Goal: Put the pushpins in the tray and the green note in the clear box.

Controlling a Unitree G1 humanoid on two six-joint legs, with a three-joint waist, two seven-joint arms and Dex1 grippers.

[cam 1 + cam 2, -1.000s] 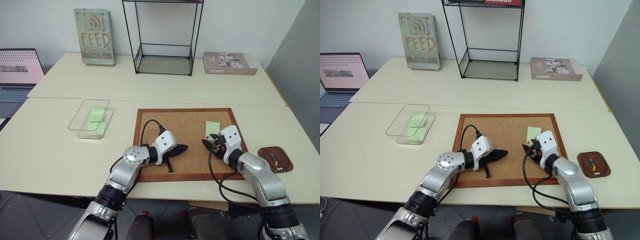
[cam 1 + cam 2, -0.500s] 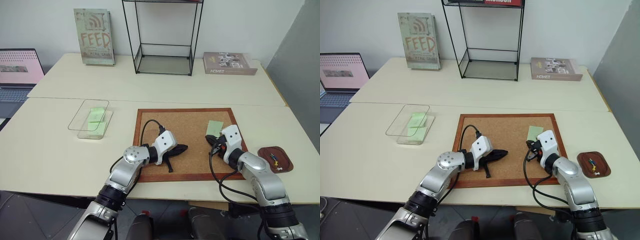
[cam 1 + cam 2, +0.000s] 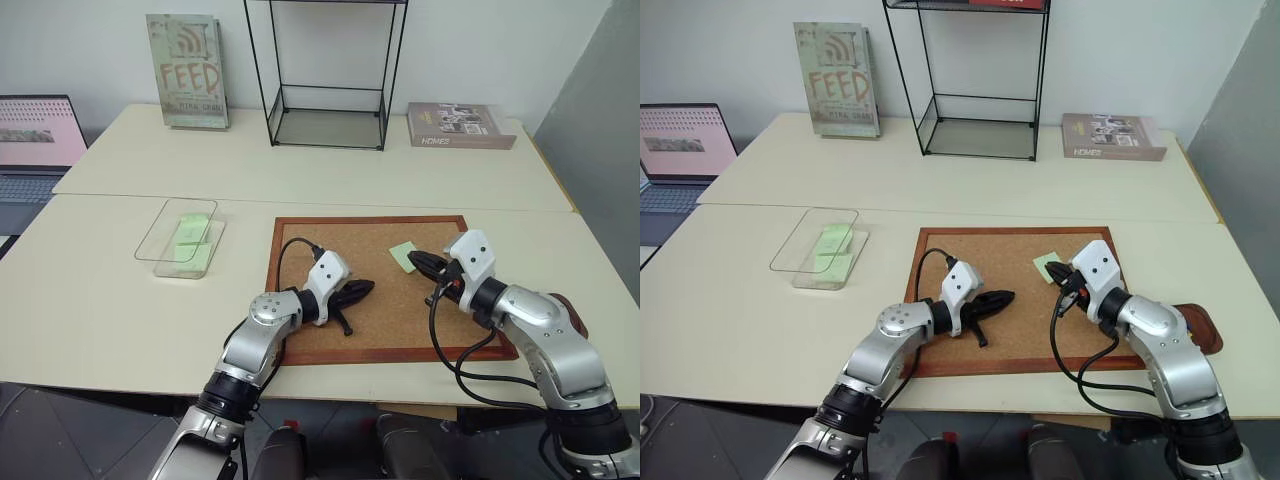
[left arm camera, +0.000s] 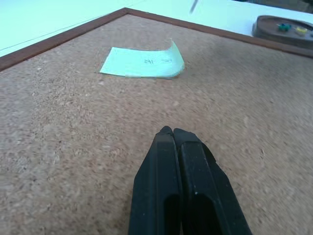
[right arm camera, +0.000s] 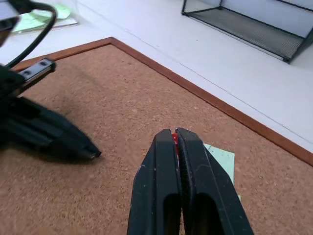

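Note:
My right gripper has the red pushpin [image 5: 174,137] between its fingers, clear of the green note. It should keep going to the brown tray [image 3: 1201,328] and let go there.
My right gripper [image 3: 415,260] hovers just above the cork board [image 3: 330,240], shut on a red pushpin [image 5: 174,138] whose head shows between the fingertips. The pale green note [image 3: 403,255] lies on the board right under that gripper, one corner curled up [image 4: 142,61]. My left gripper [image 3: 365,290] rests shut and empty on the middle of the board, pointing toward the note. The brown tray [image 4: 268,35] sits on the table beyond the board's right edge, partly behind my right arm, with a few coloured pushpins [image 4: 283,28] in it. The clear box [image 3: 165,235] stands left of the board and holds green slips.
A tall black wire stand [image 3: 330,75] is at the back centre. A book [image 3: 187,70] leans against the wall at the back left, and another book [image 3: 460,125] lies flat at the back right. A laptop [image 3: 35,135] sits at the far left.
My right gripper closed on the red pushpin at the note's corner and rose off the board with it. The note now lies loose. The left gripper stayed put.

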